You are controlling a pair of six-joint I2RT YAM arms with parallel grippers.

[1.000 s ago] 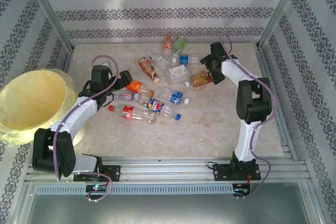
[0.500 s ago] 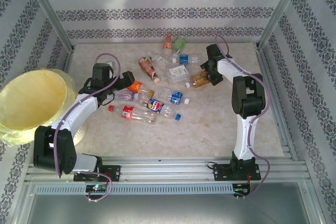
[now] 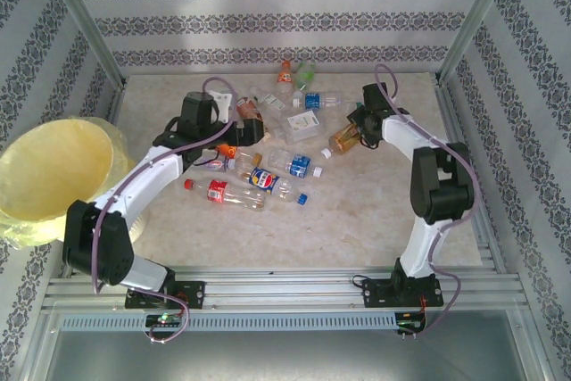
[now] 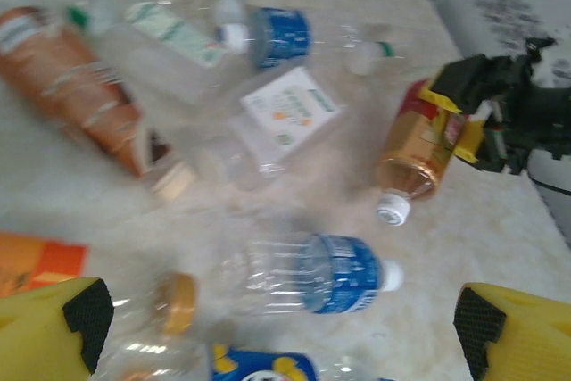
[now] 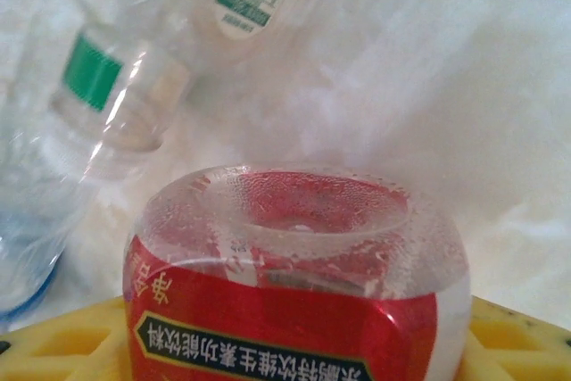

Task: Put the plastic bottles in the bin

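Observation:
I should pass the amber bottle to my left gripper, which will take it by its middle (image 4: 414, 143), because my right gripper holds the bottle by its base, far from the bin (image 3: 67, 176).
Several plastic bottles lie in a loose pile mid-table. My right gripper (image 3: 359, 128) is shut on the base end of an amber bottle with a red label (image 3: 343, 140), lying with its white cap toward the front; its base (image 5: 294, 247) sits between the yellow fingers (image 5: 62, 350). My left gripper (image 3: 244, 131) hangs open over the pile, above a clear blue-labelled bottle (image 4: 330, 274) and holding nothing. In the left wrist view the amber bottle (image 4: 412, 153) is at the right. The yellow-lined bin (image 3: 49, 176) stands at the table's left edge.
An orange-labelled bottle (image 3: 252, 113), a blue-and-yellow-labelled one (image 3: 263, 178) and a red-labelled one (image 3: 223, 191) lie around the left gripper. More bottles (image 3: 294, 73) rest by the back wall. Patterned walls and metal posts (image 3: 85, 20) enclose the table.
My right gripper has closed on the amber bottle and swung it slightly toward the front. My left arm has moved from the pile's left side to the back right, over the bottles.

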